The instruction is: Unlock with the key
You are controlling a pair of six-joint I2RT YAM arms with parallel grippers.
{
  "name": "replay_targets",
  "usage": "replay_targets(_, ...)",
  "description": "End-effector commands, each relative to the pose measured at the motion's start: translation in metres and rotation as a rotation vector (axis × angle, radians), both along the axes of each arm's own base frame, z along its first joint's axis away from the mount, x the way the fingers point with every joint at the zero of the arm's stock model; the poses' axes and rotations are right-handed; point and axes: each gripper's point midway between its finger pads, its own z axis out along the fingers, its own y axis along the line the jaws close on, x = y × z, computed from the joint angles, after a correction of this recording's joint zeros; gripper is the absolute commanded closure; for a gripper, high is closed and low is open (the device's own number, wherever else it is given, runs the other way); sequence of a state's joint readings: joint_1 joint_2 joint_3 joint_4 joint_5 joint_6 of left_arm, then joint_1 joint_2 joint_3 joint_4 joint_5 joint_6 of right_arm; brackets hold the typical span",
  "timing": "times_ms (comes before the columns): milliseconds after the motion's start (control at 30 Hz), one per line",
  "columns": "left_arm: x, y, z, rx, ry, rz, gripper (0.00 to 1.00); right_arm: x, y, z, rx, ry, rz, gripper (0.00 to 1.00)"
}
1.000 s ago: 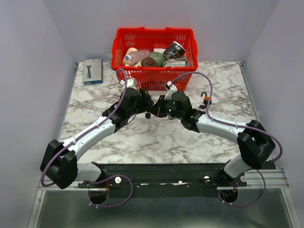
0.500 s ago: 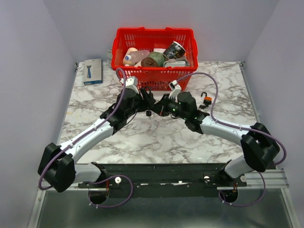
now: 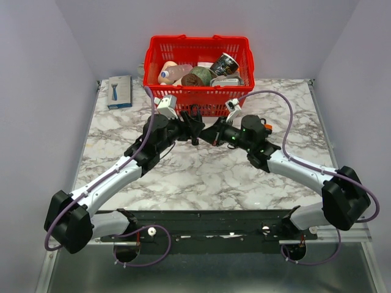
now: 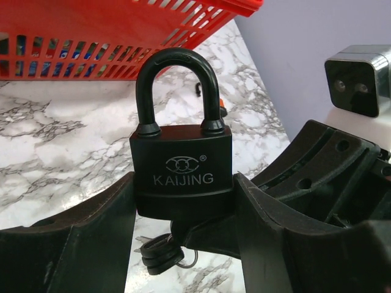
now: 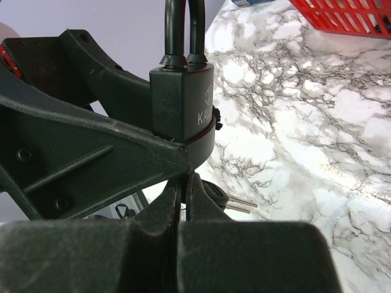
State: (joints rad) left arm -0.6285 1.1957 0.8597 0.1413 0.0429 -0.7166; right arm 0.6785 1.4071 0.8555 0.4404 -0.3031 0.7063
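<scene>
The key is in the padlock's bottom side [image 5: 195, 162] straight, so the robot's right gripper should go on turning the key until the shackle [image 4: 177, 57] pops up, and then let go.
A black padlock [image 4: 183, 171] marked KAIJING stands upright between my left gripper's fingers [image 4: 101, 229], with both legs of its shackle seated in the body. My left gripper [image 4: 183, 204] is shut on the padlock's body. My right gripper [image 5: 186, 189] is shut on a key at the underside of the padlock [image 5: 183, 110]; the key's blade is hidden. Spare keys [image 5: 229, 200] hang on a ring below and also show in the left wrist view [image 4: 160, 253]. In the top view the left gripper [image 3: 189, 127] and the right gripper [image 3: 205, 135] meet at the padlock [image 3: 195, 122], above the table and just in front of the basket.
A red basket [image 3: 197, 97] full of groceries stands at the back, right behind the grippers. A blue box [image 3: 120, 91] lies at the back left. A small black and orange item [image 3: 266, 126] lies by the right arm's forearm. The marble table [image 3: 201, 177] extends in front.
Both grippers have moved up together, carrying the padlock and key. The right arm's elbow has swung further right.
</scene>
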Motion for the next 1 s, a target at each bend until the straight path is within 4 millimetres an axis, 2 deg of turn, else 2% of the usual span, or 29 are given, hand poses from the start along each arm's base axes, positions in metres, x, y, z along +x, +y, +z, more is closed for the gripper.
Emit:
replay_targets(0, -0.066, -0.038, 0.003, -0.05, 0.029, -0.334, 1.0, 0.019, -0.017, 0.086, 0.182, -0.244, -0.072, 0.99)
replay_targets(400, -0.081, -0.045, 0.022, -0.092, -0.051, -0.42, 1.0, 0.011, -0.025, 0.094, 0.214, -0.253, 0.011, 0.99)
replay_targets(967, -0.088, -0.049, 0.024, -0.1, -0.069, -0.458, 1.0, 0.012, -0.031, 0.09, 0.236, -0.247, 0.053, 0.99)
